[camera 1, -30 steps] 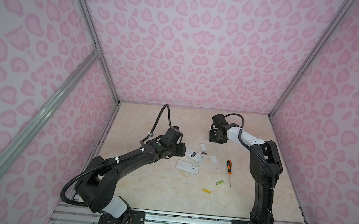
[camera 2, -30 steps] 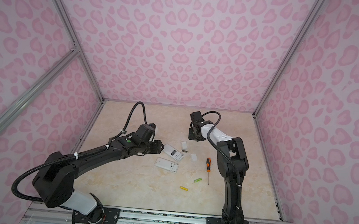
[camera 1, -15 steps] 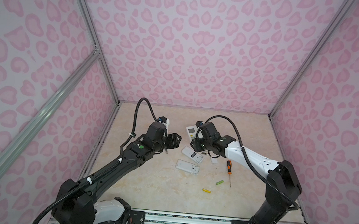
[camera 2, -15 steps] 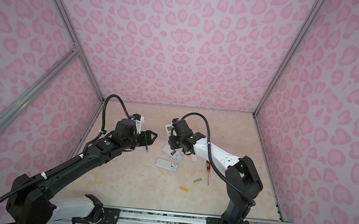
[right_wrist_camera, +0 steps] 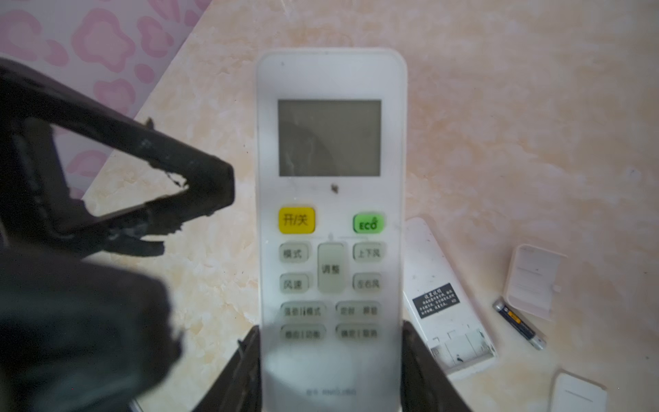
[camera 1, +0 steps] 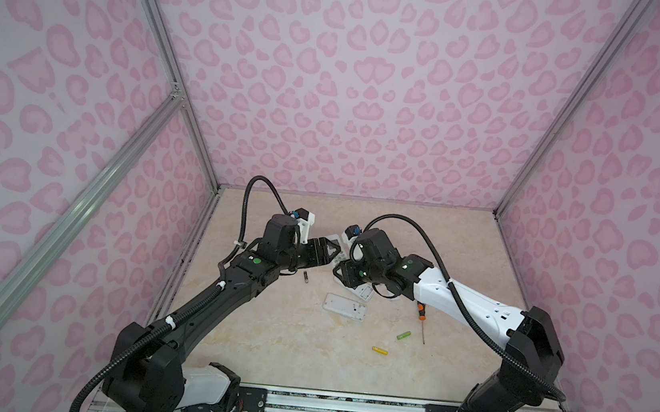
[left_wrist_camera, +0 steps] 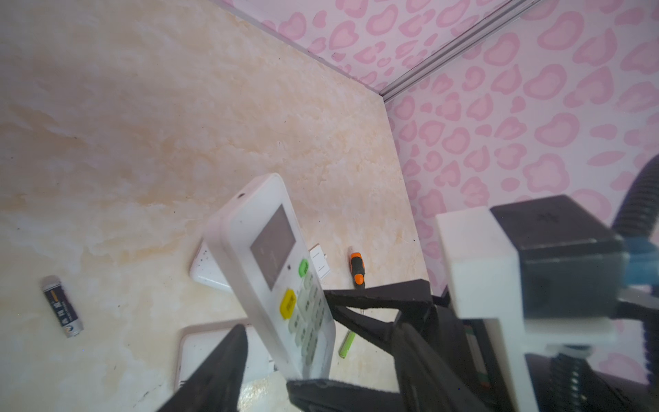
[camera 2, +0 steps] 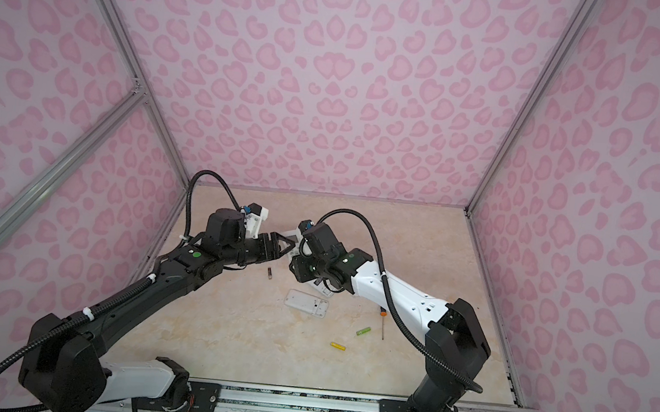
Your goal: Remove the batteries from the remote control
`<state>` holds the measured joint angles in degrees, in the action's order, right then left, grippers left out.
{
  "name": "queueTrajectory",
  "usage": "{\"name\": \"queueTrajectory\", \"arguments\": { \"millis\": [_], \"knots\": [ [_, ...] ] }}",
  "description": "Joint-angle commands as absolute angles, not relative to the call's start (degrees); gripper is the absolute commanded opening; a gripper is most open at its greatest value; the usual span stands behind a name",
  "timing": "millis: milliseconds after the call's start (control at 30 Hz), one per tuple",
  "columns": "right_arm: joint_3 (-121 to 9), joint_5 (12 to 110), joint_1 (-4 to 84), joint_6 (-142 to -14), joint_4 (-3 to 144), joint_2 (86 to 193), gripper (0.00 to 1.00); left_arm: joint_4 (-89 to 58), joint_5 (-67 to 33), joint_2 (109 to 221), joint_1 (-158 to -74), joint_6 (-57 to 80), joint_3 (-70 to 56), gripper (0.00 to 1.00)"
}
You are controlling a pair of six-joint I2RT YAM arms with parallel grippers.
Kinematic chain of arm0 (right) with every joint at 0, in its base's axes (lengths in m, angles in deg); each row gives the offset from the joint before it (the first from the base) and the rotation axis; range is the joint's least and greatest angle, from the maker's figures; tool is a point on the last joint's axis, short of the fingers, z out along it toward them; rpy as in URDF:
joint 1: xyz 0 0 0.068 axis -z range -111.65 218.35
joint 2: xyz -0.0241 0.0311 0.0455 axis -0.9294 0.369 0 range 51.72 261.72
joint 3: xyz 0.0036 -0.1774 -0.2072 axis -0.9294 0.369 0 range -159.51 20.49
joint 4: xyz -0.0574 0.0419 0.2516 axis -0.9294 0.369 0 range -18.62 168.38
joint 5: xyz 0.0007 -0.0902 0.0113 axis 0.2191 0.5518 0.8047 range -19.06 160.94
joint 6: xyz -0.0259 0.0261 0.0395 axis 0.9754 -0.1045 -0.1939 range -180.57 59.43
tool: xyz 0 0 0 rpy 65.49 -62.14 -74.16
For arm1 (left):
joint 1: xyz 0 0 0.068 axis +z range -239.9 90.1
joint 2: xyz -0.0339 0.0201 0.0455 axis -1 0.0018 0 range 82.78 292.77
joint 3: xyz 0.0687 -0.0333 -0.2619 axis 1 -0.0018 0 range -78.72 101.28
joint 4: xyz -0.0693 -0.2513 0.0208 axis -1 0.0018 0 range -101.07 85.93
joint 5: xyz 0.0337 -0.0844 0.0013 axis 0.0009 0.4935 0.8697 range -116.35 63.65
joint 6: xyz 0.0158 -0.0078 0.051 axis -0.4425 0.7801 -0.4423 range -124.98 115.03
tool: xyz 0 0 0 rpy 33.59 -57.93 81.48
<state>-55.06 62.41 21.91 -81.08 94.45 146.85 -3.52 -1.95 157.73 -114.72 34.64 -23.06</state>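
Note:
My right gripper covers the lower end of the white remote (right_wrist_camera: pixel 331 377) control, so my left gripper should take the remote control's screen end (right_wrist_camera: pixel 331 75) and free the lower end.
My right gripper (right_wrist_camera: pixel 330 330) is shut on the lower end of a white remote control (right_wrist_camera: pixel 330 142) with a grey screen, held above the table, buttons facing the camera. In both top views my left gripper (camera 1: pixel 327 252) stands open just left of it, with nothing between its fingers (right_wrist_camera: pixel 199 178). One black battery (camera 1: pixel 306 276) lies on the table below the left gripper. A second black battery (right_wrist_camera: pixel 519 324) lies beside a white cover (right_wrist_camera: pixel 535 280). A green battery (camera 1: pixel 403 335) and a yellow battery (camera 1: pixel 380 350) lie nearer the front.
Two more white remotes lie face down: one (camera 1: pixel 345 307) in the middle, one (right_wrist_camera: pixel 445 303) under my right arm with its battery bay open and bare. An orange-handled screwdriver (camera 1: pixel 421 317) lies to the right. Another cover (right_wrist_camera: pixel 577 392) sits nearby. Pink walls close three sides.
My right arm has swung from the back to the middle, holding the remote. The left arm has risen and its gripper has opened wider. A black battery now shows on the table below it.

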Motion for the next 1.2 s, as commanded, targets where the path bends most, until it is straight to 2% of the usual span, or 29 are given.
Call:
{"name": "queueTrajectory", "arguments": {
  "millis": [0, 300, 567, 700, 767, 833, 933, 1167],
  "knots": [
    [-54.1, 61.8, 21.5, -82.7, 91.4, 146.5, 0.29, -5.2, -0.9, 158.8, -114.7, 36.8, -23.9, 0.67],
    [-49.9, 61.0, 20.6, -85.9, 86.8, 143.6, 0.27, -9.0, 0.3, 160.6, -114.7, 38.8, -26.0, 0.62],
    [-50.2, 59.2, 20.7, -86.2, 85.8, 141.9, 0.27, -15.7, 5.8, 162.8, -114.1, 40.2, -25.7, 0.38],
    [-49.9, 58.7, 20.8, -86.4, 85.0, 140.9, 0.31, -16.2, 6.2, 162.8, -113.7, 40.1, -25.6, 0.25],
    [-50.0, 58.2, 21.0, -86.4, 84.9, 140.6, 0.37, -16.1, 6.5, 162.8, -113.6, 40.0, -25.7, 0.21],
    [-50.0, 56.5, 21.7, -86.4, 84.6, 140.3, 0.53, -16.1, 6.5, 162.5, -113.3, 39.6, -25.9, 0.16],
    [-48.1, 52.5, 23.7, -87.4, 82.6, 138.5, 0.66, -16.2, 6.7, 161.7, -112.7, 38.3, -26.2, 0.13],
    [-40.1, 38.0, 28.3, -91.8, 71.9, 132.6, 0.69, -18.1, 11.5, 158.4, -111.1, 31.9, -26.1, 0.1]
  ]
}}
